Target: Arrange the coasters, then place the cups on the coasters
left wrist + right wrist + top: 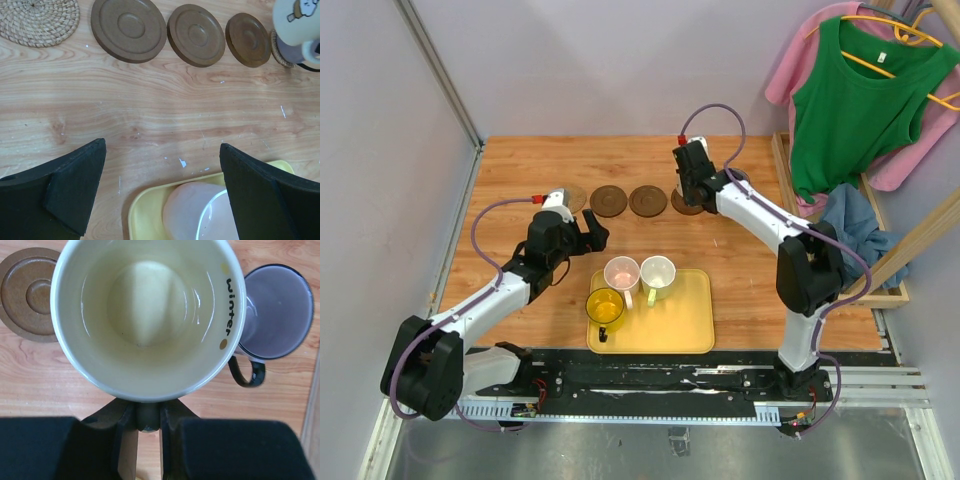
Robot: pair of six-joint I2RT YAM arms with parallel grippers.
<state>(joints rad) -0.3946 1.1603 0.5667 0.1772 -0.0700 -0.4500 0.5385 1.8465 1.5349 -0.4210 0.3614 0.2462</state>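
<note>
I keep lowering my right gripper, with the cream cup (147, 307) level above the empty dark coaster (685, 206) next to the grey-purple cup, until the cream cup's base sits there, and then let go.
My right gripper (148, 412) is shut on the handle of the cream cup (147, 315), whose open mouth fills the right wrist view. A dark brown coaster (27, 295) lies to its left and the grey-purple cup (277, 310) stands to its right. In the left wrist view, a tan woven coaster (37, 20) and three dark coasters (128, 30) (196, 35) (248, 40) form a row. At the row's right end is the cream cup (295, 15). My left gripper (595, 232) is open and holds nothing, near the pink cup (621, 272).
A yellow tray (685, 320) near the front holds the pink cup, a translucent yellow cup (606, 308) and a pale green-white cup (658, 272). Clothes on hangers (855, 100) and a wooden rack (895, 290) stand off the table's right edge. A wall borders the left side.
</note>
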